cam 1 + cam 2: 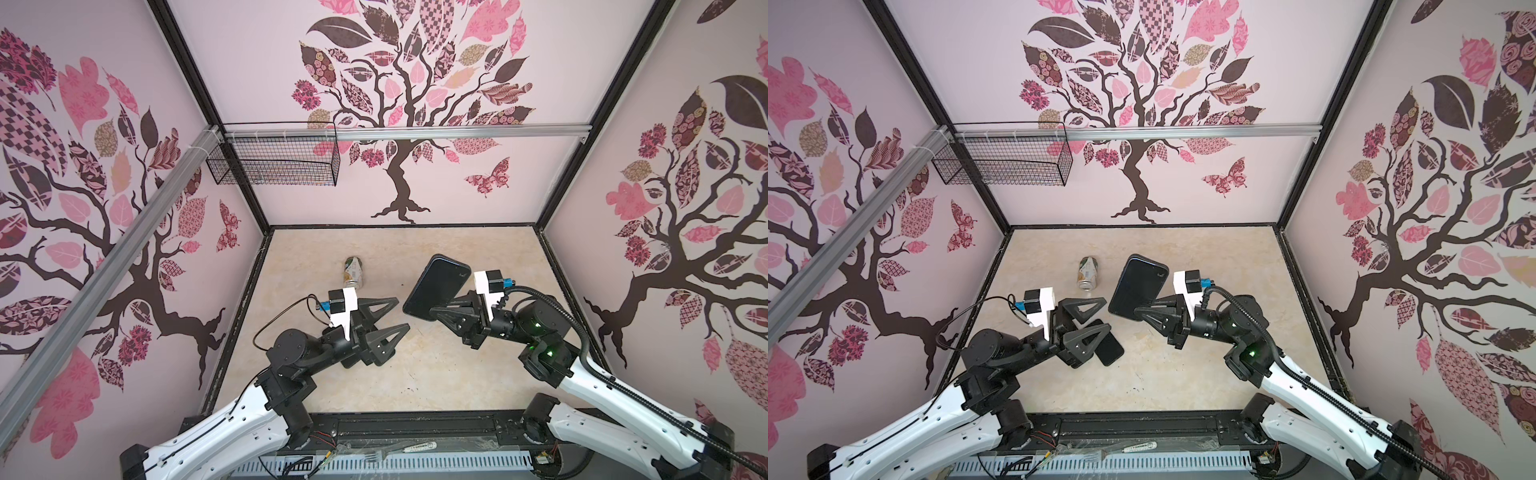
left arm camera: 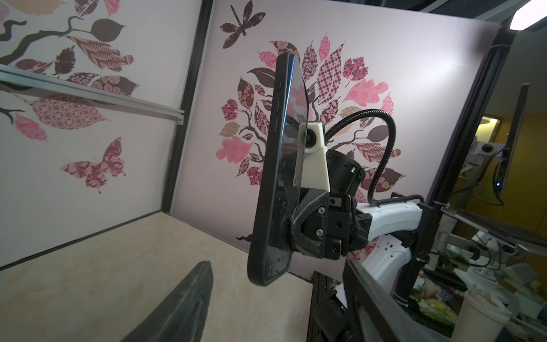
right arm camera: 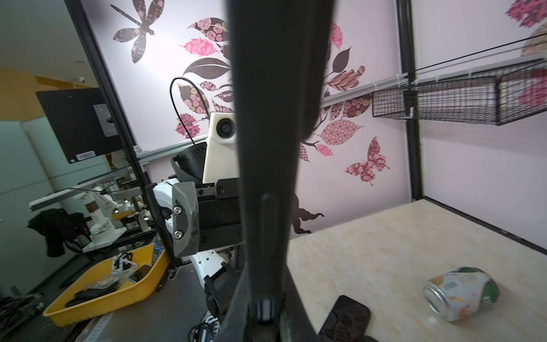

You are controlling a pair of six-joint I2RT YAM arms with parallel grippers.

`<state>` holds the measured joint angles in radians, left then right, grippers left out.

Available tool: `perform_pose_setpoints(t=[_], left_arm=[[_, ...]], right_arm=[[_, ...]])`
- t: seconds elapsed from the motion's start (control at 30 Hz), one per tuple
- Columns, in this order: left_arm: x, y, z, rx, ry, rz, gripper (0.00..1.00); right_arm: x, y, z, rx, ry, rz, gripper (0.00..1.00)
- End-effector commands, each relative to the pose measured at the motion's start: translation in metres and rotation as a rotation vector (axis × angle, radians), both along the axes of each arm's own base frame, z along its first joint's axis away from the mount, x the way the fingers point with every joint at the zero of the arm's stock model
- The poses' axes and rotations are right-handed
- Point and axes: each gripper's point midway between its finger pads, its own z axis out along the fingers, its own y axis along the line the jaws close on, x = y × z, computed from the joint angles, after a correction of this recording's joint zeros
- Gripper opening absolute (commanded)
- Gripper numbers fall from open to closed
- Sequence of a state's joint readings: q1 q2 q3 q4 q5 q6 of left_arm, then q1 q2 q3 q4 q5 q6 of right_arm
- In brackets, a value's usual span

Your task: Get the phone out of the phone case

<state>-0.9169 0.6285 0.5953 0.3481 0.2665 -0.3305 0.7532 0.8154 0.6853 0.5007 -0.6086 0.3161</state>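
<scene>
The phone case stands edge-on to the open fingers (image 2: 269,165) of my left gripper. My right gripper should first tilt the phone case's flat side (image 1: 440,281) toward them.
My right gripper (image 1: 432,310) is shut on the lower edge of the black phone case (image 1: 436,286), holding it upright above the table in both top views. The case (image 2: 272,177) stands edge-on in the left wrist view and fills the middle of the right wrist view (image 3: 272,118). The dark phone (image 1: 1109,347) lies flat on the table, partly under my left gripper (image 1: 1107,313), and its corner (image 3: 344,319) also shows in the right wrist view. My left gripper is open, its fingers (image 2: 189,305) spread wide with nothing between them.
A dented drinks can (image 1: 353,272) lies on its side behind the left gripper. A black wire basket (image 1: 274,162) hangs on the back wall rail at the left. Outside the enclosure sits a yellow tray (image 3: 103,290). The beige table (image 1: 457,374) is walled on three sides.
</scene>
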Motion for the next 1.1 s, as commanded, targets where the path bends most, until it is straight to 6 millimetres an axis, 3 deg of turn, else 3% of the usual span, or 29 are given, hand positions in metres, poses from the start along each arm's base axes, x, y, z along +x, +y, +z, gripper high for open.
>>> perform_pose_setpoints(t=[0.0, 0.1, 0.33, 0.43, 0.63, 0.77, 1.07], left_arm=[[0.006, 0.011, -0.001, 0.131, -0.064, 0.102, 0.72], [0.010, 0.015, -0.001, 0.204, -0.088, 0.142, 0.72], [0.036, 0.027, 0.010, 0.242, -0.064, 0.197, 0.71], [0.043, 0.025, 0.017, 0.258, -0.090, 0.189, 0.71], [0.045, 0.010, 0.029, 0.333, -0.224, 0.148, 0.70], [0.038, 0.006, 0.036, 0.364, -0.362, 0.133, 0.66], [0.048, 0.002, 0.034, 0.492, -0.580, 0.193, 0.57]], right_arm=[[0.015, -0.018, 0.023, 0.011, -0.095, -0.184, 0.00], [0.039, -0.031, 0.021, -0.035, -0.065, -0.348, 0.00], [0.063, -0.040, 0.016, -0.151, -0.077, -0.495, 0.00], [0.056, -0.036, 0.010, -0.098, -0.186, -0.472, 0.00], [0.046, -0.010, -0.014, -0.298, -0.327, -0.333, 0.00], [0.042, -0.006, -0.018, -0.272, -0.406, -0.311, 0.00], [0.057, 0.000, -0.032, -0.355, -0.412, -0.336, 0.00]])
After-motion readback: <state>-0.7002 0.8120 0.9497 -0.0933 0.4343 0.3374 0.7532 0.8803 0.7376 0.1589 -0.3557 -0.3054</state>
